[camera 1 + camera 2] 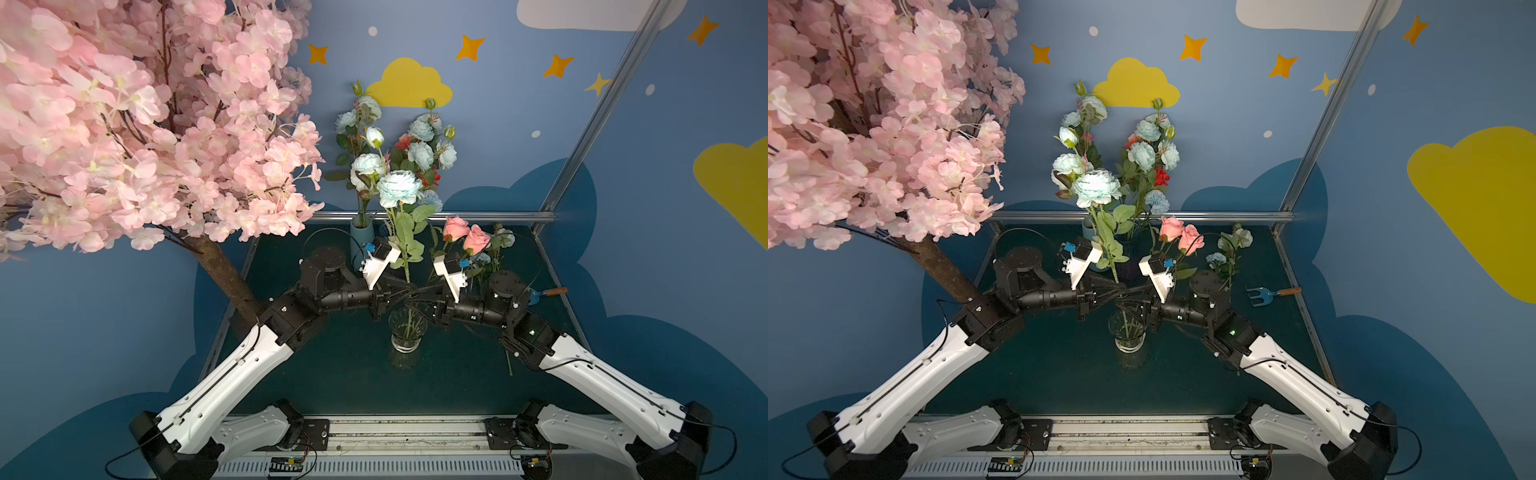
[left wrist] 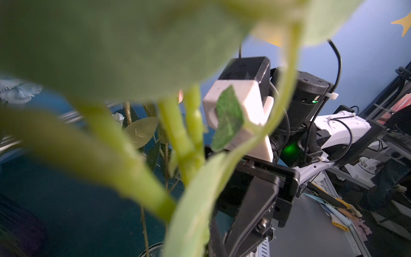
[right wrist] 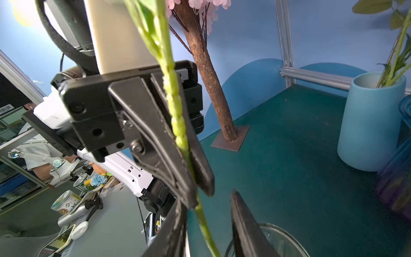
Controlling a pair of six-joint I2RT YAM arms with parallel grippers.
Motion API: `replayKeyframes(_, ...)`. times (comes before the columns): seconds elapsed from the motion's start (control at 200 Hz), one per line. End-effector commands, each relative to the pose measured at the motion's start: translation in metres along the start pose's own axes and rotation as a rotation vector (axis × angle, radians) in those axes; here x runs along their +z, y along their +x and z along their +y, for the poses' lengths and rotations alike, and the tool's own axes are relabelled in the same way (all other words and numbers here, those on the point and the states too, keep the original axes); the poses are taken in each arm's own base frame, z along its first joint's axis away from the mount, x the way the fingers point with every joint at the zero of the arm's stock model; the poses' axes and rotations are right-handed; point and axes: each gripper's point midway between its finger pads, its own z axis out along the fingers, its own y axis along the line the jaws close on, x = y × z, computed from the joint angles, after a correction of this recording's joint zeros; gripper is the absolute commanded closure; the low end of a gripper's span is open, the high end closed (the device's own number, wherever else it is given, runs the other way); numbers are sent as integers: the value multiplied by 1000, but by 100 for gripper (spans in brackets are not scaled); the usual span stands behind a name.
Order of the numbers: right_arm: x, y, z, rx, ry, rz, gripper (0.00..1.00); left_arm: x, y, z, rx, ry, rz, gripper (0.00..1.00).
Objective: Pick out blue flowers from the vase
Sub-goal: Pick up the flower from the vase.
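I should take the lower stalk (image 3: 206, 231) with my right gripper before opening my left gripper, which holds the blue flower far from the flowers (image 1: 1234, 240) beside the garden fork.
In both top views a clear glass vase (image 1: 407, 337) (image 1: 1128, 337) stands mid-table with a few stalks in it. Straight above its mouth my left gripper (image 1: 412, 287) is shut on the green stalk (image 3: 178, 124) of a blue flower, whose large pale blue head (image 1: 398, 188) stands high above the arms. My right gripper (image 3: 209, 229) comes from the opposite side, just below the left jaws. Its fingers (image 3: 244, 231) are open on either side of the same stalk, with a gap showing. Blurred leaves (image 2: 111, 44) hide my left jaws in the left wrist view.
More blue flowers stand in a light blue vase (image 3: 371, 124) and a dark blue vase (image 3: 398, 178) at the back. Pink roses (image 1: 465, 235) rise behind my right wrist. The blossom tree's trunk (image 1: 232, 282) is at left, a blue garden fork (image 1: 544, 293) at right.
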Motion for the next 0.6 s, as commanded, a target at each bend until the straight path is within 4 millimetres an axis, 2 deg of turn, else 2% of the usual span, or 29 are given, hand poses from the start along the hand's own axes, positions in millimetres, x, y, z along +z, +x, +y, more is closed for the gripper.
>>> replayKeyframes(0.0,-1,-13,7,-39,-11,-51,77,-5,-10,-16,13,56,-26,97)
replayKeyframes(0.29,-7,-14,7,-51,12,-63,99,-6,-13,-18,18,64,-44,95)
replayKeyframes(0.375,-7,-14,6,-53,19,-63,100,-7,-12,-17,22,57,-52,81)
replayKeyframes(0.485,-9,-15,4,-60,36,-66,100,-11,-10,-12,33,17,-67,58)
replayKeyframes(0.596,-11,-20,2,-83,61,-77,100,-19,-8,-5,53,-46,-86,44)
